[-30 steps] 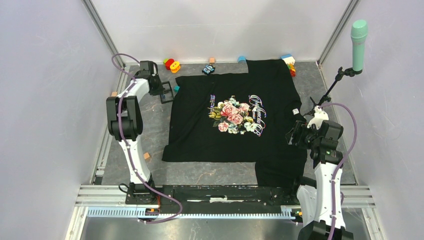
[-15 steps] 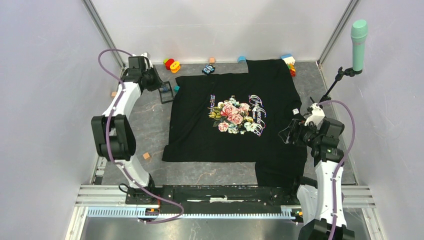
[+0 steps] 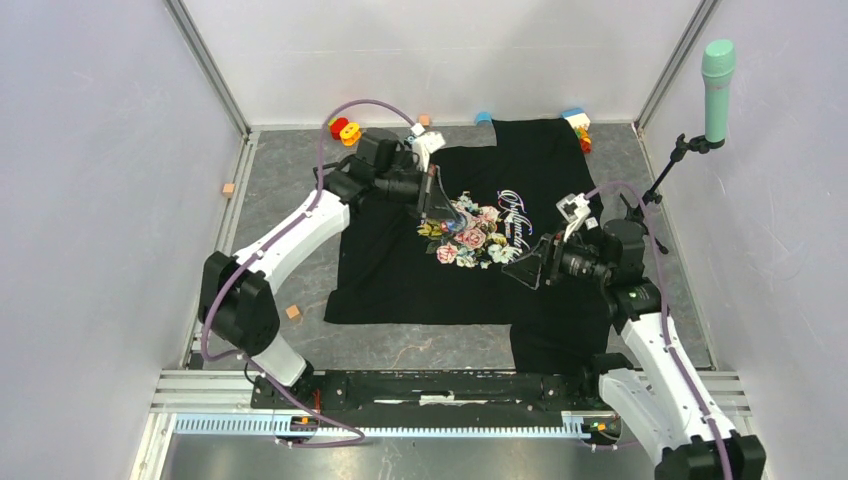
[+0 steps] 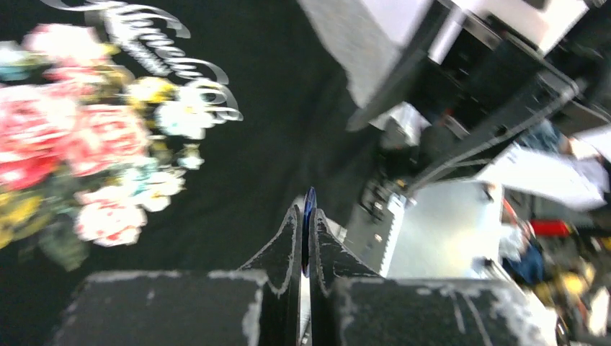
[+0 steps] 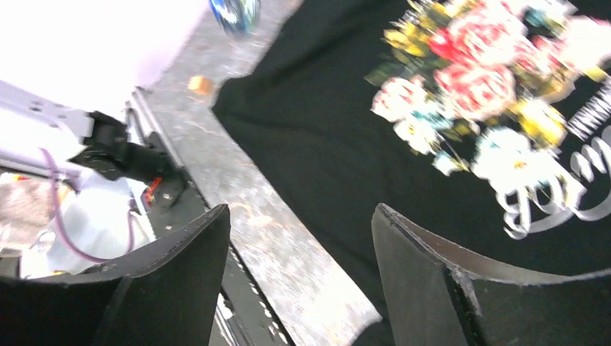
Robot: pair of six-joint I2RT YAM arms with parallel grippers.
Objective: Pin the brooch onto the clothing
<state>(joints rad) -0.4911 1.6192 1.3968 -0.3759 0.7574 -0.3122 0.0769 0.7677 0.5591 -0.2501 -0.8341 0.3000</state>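
The brooch's free edge (image 4: pixel 310 199) points out toward my open right gripper (image 4: pixel 382 157), so my left gripper should keep hold of the brooch until my right gripper closes on that edge.
The clothing (image 3: pixel 400 270) is a black T-shirt with a rose print, spread flat on the grey table. My left gripper (image 3: pixel 440 212) hangs over the print's upper left. In the left wrist view this gripper (image 4: pixel 305 213) is shut on the brooch (image 4: pixel 310 197), a thin blue disc seen edge-on between the fingertips, above the black cloth (image 4: pixel 274 108). My right gripper (image 3: pixel 525 272) hovers over the shirt's right part, beside the print, pointing left. In the right wrist view it (image 5: pixel 299 216) stands open and empty above the shirt's chest (image 5: pixel 346 144).
Small toys lie along the far wall: a red and yellow piece (image 3: pixel 345 129), an orange cube (image 3: pixel 424 120) and coloured blocks (image 3: pixel 578 122). Another orange cube (image 3: pixel 293 312) sits off the shirt's lower left corner. A teal microphone on a stand (image 3: pixel 716 75) rises at the right.
The left arm swung from the far left corner to above the rose print, its gripper shut. The right arm reached left over the shirt with its jaws open.
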